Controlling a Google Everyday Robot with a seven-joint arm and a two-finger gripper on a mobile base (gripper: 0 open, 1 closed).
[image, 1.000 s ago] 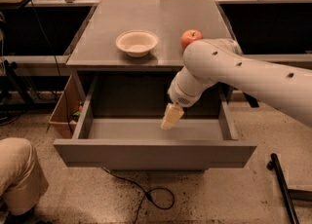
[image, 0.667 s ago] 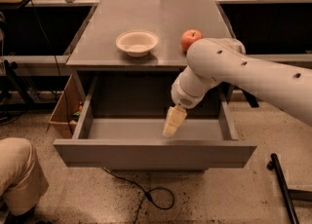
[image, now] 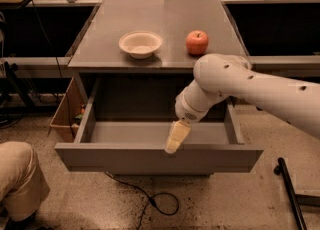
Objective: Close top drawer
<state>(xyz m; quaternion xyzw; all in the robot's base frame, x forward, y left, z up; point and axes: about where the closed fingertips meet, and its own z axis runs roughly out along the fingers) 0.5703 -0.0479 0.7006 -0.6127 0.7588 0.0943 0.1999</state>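
Observation:
I should push the drawer front's top edge toward the cabinet next, as my fingertips are already at the drawer's front side (image: 205,160) and the drawer (image: 140,132) is still open.
The top drawer (image: 150,157) is pulled far out of the grey cabinet, and its long grey tray looks empty. Its plain flat front faces me. My gripper (image: 174,141) hangs from the white arm that reaches in from the right. It points down inside the drawer, with its tip at the top edge of the drawer front, a little right of the middle. The lower drawers are hidden behind the open one.
A white bowl (image: 141,43) and a red apple (image: 197,42) sit on the cabinet top (image: 160,19). A cardboard box (image: 64,108) stands left of the cabinet. A person's knee (image: 17,179) is at bottom left. A black cable (image: 155,201) lies on the floor in front.
The gripper has moved forward and down, from the drawer's inside toward the drawer front's top edge. The drawer has not visibly moved.

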